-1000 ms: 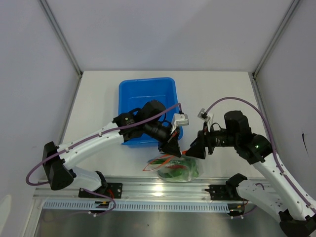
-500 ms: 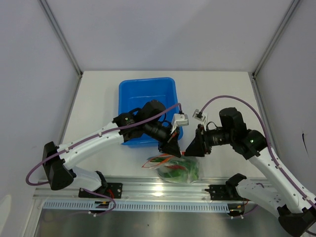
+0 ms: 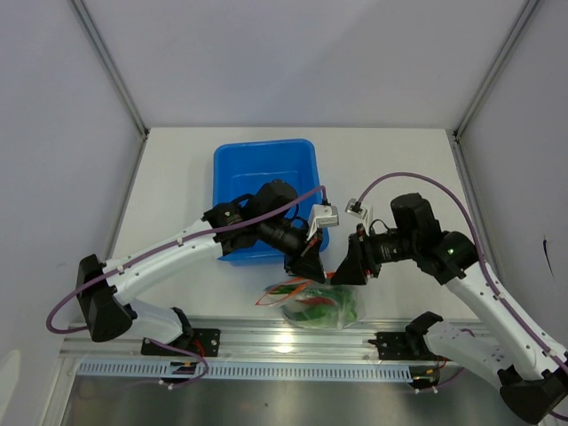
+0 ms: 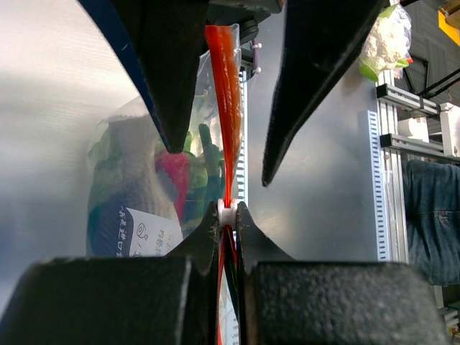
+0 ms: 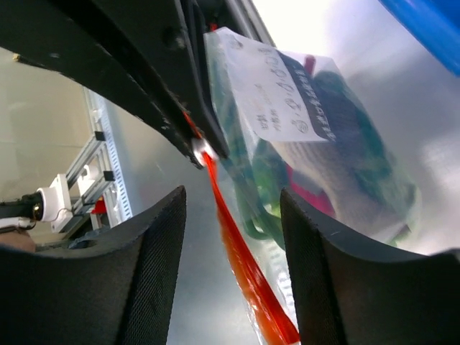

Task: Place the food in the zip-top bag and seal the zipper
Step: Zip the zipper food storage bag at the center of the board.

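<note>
My right gripper should hold the zipper's closed strip (image 5: 243,255) tight while my left gripper moves to the zipper's open end, because the zipper gapes (image 3: 275,295) beyond the slider in my left gripper.
The zip-top bag (image 3: 319,306) lies at the table's near edge with the food (image 4: 176,172) inside: green pods (image 5: 262,215), a red chili and a pale piece show through the plastic. My left gripper (image 4: 227,208) is shut on the zipper (image 4: 224,86) at its white slider, holding the orange-red strip up. My right gripper (image 5: 231,194) is open, one finger on each side of the zipper strip (image 5: 248,280) without touching it, just right of the left gripper (image 3: 311,269). In the top view the right gripper (image 3: 344,271) faces the left one over the bag.
A blue bin (image 3: 264,169) stands behind the left arm, its near wall close to the left wrist. The aluminium rail (image 3: 266,342) with the arm bases runs right in front of the bag. Purple cables arch over both arms.
The right arm has shifted left, bringing its open jaws closer to the left gripper and around the zipper strip. The left gripper and the bag have stayed put.
</note>
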Controlling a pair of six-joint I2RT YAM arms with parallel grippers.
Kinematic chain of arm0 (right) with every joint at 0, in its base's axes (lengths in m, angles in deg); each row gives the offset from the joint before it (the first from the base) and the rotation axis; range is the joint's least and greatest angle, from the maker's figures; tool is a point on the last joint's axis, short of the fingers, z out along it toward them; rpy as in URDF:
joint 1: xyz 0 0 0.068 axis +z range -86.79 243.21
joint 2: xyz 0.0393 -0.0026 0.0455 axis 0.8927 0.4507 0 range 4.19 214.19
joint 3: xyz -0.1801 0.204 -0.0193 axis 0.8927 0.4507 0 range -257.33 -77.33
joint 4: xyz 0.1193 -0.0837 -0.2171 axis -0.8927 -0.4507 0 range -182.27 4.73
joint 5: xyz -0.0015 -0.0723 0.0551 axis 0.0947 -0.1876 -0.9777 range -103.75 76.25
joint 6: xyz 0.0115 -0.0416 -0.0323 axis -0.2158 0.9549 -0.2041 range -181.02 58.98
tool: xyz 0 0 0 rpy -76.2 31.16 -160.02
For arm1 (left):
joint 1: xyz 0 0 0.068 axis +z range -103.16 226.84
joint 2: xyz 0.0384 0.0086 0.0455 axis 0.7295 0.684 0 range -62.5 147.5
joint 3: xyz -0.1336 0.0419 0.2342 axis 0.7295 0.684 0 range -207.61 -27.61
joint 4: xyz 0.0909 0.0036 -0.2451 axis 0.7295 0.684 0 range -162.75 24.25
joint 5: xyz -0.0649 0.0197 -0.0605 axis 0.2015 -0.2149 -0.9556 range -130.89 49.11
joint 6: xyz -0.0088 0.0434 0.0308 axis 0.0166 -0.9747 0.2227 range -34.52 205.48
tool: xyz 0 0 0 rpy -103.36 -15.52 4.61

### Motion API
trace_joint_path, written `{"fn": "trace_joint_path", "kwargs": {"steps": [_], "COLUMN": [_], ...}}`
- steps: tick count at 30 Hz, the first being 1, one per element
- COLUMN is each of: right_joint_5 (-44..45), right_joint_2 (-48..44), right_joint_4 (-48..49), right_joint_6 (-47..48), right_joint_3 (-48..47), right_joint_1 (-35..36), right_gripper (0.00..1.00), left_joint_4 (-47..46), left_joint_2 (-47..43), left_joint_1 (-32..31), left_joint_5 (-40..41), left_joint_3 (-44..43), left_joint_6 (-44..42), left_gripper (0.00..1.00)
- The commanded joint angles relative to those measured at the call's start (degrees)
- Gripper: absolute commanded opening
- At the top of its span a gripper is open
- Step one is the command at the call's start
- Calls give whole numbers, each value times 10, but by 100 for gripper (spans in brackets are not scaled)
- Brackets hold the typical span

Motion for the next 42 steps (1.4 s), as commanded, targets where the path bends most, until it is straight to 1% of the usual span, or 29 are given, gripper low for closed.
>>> {"fn": "trace_joint_path", "kwargs": {"steps": [1,4,8,10,14,16,19,20,22,23,25,26,27,28,29,31,32,33,34,35,36,39,42], "right_joint_5": [49,86,90,103,60,37,-5,-15,-29,-33,-32,-30,-27,-14,-7,4,7,11,15,16,16,16,16], "right_joint_2": [3,-3,-21,-27,-40,-41,-44,-43,-35,-31,-27,-24,-23,-24,-26,-35,-39,-44,-48,-50,-55,-64,-66], "right_joint_4": [-54,-85,-100,-103,-65,-46,8,30,41,45,48,47,46,45,44,43,44,42,38,35,33,34,38], "right_joint_6": [9,2,-14,-22,-33,-36,-50,-53,-55,-54,-50,-49,-44,-44,-44,-42,-42,-42,-38,-36,-35,-34,-36], "right_joint_3": [-45,-65,-77,-80,-54,-29,2,8,20,22,26,26,25,25,25,26,26,25,25,25,26,28,30], "right_joint_1": [2,1,-2,-3,-8,-10,-10,-10,-8,-9,-8,-8,-7,-6,-7,-6,-4,-2,-1,0,1,5,7], "right_gripper": [56,55,56,59,60,56,46,41,36,28,17,1,0,0,0,0,0,0,0,0,0,0,0], "left_joint_4": [-12,-6,-10,-13,-17,-17,-17,-17,-17,-17,-17,-18,-18,-19,-18,-22,-25,-33,-41,-49,-49,-32,-39], "left_joint_2": [-23,-27,-32,-30,-28,-26,-26,-26,-27,-27,-28,-28,-29,-30,-30,-37,-42,-56,-66,-76,-94,-131,-157], "left_joint_1": [2,2,2,2,2,2,2,2,2,2,2,2,2,2,2,2,3,5,12,19,24,32,31], "left_joint_5": [-21,-13,-13,-13,-16,-17,-22,-22,-23,-23,-26,-26,-26,-24,-15,1,21,38,57,105,139,237,270], "left_joint_3": [-25,-17,-7,-9,-13,-15,-19,-20,-21,-21,-20,-20,-20,-19,-18,-9,-1,6,18,22,23,16,37], "left_joint_6": [-17,-21,-21,-19,-17,-16,-15,-15,-15,-14,-13,-13,-13,-12,-11,-5,-3,13,27,48,98,175,207], "left_gripper": [2,2,1,2,1,2,2,2,2,2,2,2,2,9,18,30,38,38,32,32,33,35,31]}}
